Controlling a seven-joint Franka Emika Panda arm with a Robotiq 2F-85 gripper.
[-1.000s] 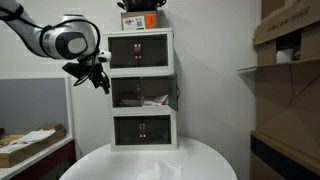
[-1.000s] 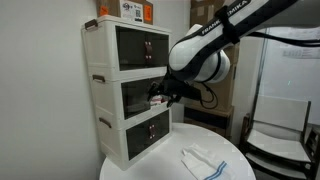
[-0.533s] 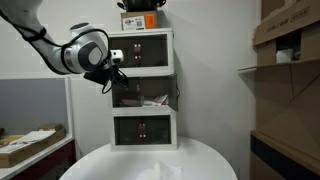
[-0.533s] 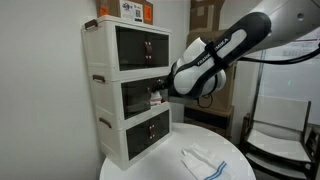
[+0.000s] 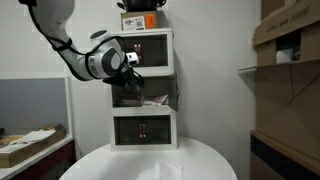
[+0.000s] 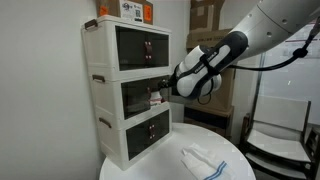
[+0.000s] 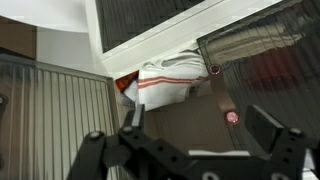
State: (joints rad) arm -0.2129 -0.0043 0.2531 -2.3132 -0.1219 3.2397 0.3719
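Observation:
The small red knob is near one finger of my gripper, which is at a slant across the translucent panel [image 7: 262, 68]. Next, I turn square and centre on the knob before I close.
A white three-compartment plastic cabinet [image 5: 141, 62] [image 6: 103, 90] stands on a round white table [image 5: 100, 165] [image 6: 160, 168]. Its middle compartment is open. A white cloth with red stripes [image 7: 165, 80] lies inside it and also shows in an exterior view [image 5: 153, 101]. My gripper [image 5: 133, 78] [image 6: 160, 94] [image 7: 200, 122] is open and empty, right in front of the open middle compartment, close to the cloth but apart from it. A translucent door panel with a small red knob [image 7: 232, 116] lies between the fingers.
A brown box [image 5: 140, 19] [image 6: 131, 10] sits on top of the cabinet. A crumpled white cloth [image 6: 205, 162] [image 5: 160, 171] lies on the table in front. Cardboard boxes on shelves [image 5: 290, 30] stand to one side. A tray of papers [image 5: 30, 142] is on a low desk.
The arm has swung toward the cabinet. The gripper has moved from beside the cabinet to the front of the open middle compartment.

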